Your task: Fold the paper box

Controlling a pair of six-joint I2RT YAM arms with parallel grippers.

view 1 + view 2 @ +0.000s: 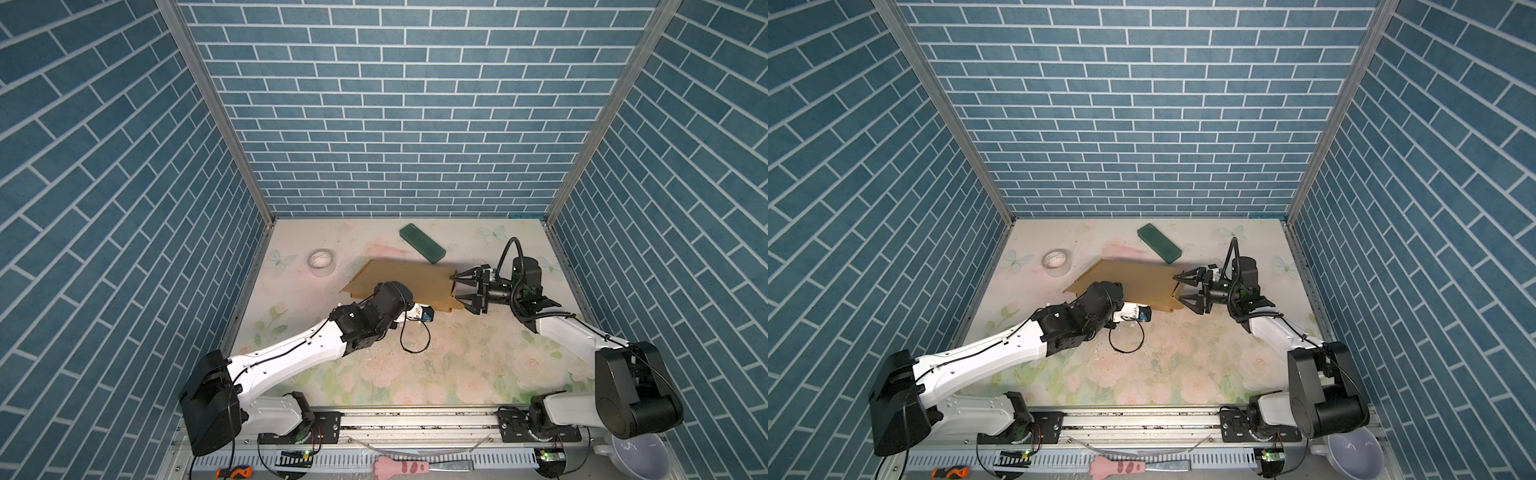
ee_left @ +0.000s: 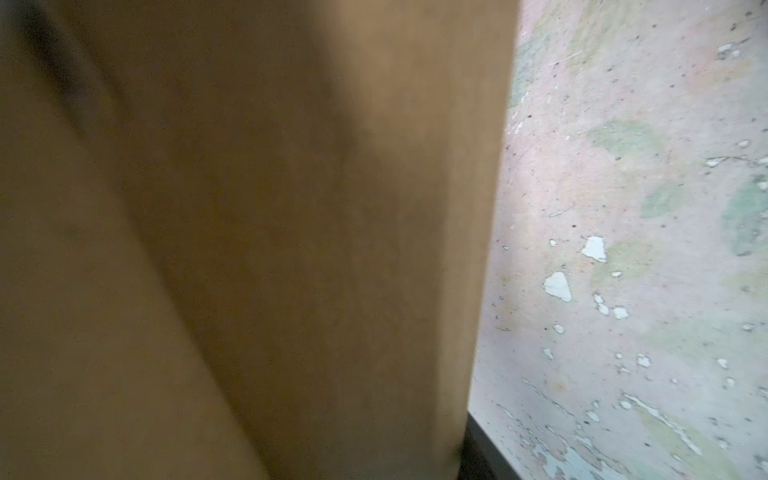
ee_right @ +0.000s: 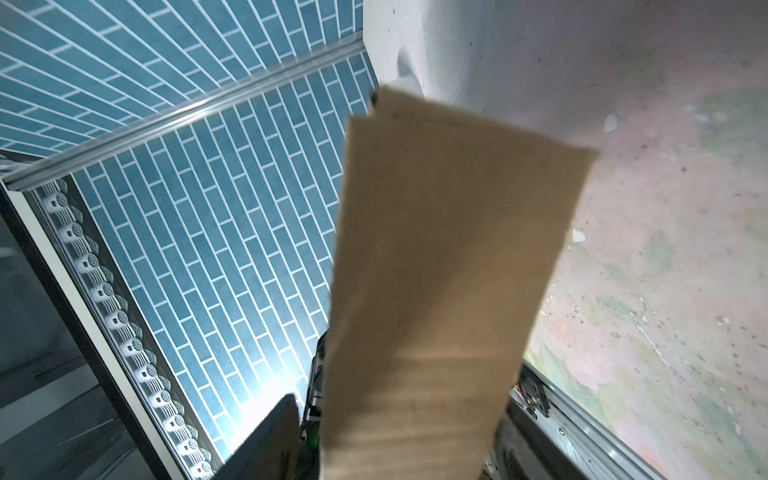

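Note:
I should stand the box (image 1: pixel 417 280) upright with my left gripper before my right gripper folds the end flap in, because the paper box is slanted with its end flap (image 1: pixel 452 297) sticking out.
The paper box (image 1: pixel 405 280) (image 1: pixel 1133 282) is a brown cardboard piece lying partly folded in the middle of the table, seen in both top views. My left arm's wrist (image 1: pixel 390 297) lies over its near edge, and the fingers there are hidden. In the left wrist view cardboard (image 2: pixel 270 249) fills most of the picture, with only a dark finger edge (image 2: pixel 482 455) showing. My right gripper (image 1: pixel 456 286) (image 1: pixel 1177 287) stands open at the box's right end, its jaws either side of the end flap (image 3: pixel 436 291). One dark finger (image 3: pixel 270 440) shows beside that flap, apart from it.
A dark green block (image 1: pixel 422 243) lies just behind the box. A tape roll (image 1: pixel 321 262) sits at the back left. Blue brick walls close in three sides. On the front rail lie a pink paw tool (image 1: pixel 401 465) and an orange screwdriver (image 1: pixel 235 472), with a grey bowl (image 1: pixel 636 457) at the right.

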